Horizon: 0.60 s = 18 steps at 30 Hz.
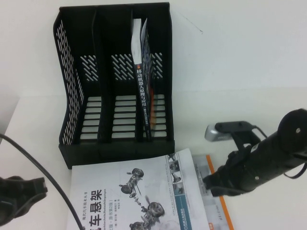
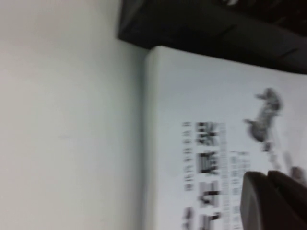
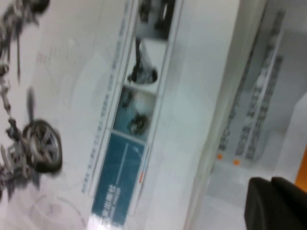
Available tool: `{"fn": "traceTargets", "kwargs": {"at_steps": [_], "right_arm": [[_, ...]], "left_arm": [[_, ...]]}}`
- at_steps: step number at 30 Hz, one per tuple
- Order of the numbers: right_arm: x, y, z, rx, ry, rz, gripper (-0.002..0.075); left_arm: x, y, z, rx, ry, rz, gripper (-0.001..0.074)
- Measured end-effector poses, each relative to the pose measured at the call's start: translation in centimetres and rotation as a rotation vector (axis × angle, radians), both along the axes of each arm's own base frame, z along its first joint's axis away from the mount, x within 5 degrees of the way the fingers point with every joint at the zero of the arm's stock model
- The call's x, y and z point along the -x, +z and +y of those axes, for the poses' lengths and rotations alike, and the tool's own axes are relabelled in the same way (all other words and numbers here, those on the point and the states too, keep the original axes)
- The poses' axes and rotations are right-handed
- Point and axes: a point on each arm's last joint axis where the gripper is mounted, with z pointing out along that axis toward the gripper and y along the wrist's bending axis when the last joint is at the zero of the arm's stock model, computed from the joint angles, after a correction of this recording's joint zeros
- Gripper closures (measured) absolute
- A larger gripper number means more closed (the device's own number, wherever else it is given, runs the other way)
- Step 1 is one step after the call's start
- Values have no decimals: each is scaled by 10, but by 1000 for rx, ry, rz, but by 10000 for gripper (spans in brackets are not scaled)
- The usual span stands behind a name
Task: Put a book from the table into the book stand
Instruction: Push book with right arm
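Note:
I need to back my left gripper off, open it, come in low and grip the title-side edge (image 1: 71, 194), since the gripper is shut above the white-grey book's flat cover (image 2: 216, 110).
The white-grey book (image 1: 129, 196) with black Chinese title and car-part pictures lies flat on the white table (image 1: 240, 72), just in front of the black book stand (image 1: 72, 96). My right gripper (image 1: 207, 184) is shut and empty, low beside the book's right edge over the orange-bordered book (image 1: 218, 201). In the right wrist view the gripper (image 3: 276, 203) hovers by the book (image 3: 96, 96). My left gripper (image 1: 41, 187) is shut and empty at the front left, left of the book. In the left wrist view it (image 2: 276, 201) sits over the book's cover (image 2: 201, 96), with the stand (image 2: 216, 28) beyond.
A dark-spined book with white lettering (image 1: 144, 96) stands tilted in the stand's right compartment; the left and middle compartments hold nothing. The orange-bordered book (image 3: 268, 96) lies partly under the white-grey book. A black cable (image 1: 43, 172) crosses the front left.

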Motion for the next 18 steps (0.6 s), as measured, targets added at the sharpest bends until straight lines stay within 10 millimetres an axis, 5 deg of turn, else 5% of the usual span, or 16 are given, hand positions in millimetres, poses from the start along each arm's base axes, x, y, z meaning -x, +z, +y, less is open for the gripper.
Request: {"fn": "traceTargets", "kwargs": {"at_steps": [18], "right_arm": [[14,-12,33,-28,44,-21,724]], "left_arm": [[-5,10,-10,141,-22,-86,737]]}}
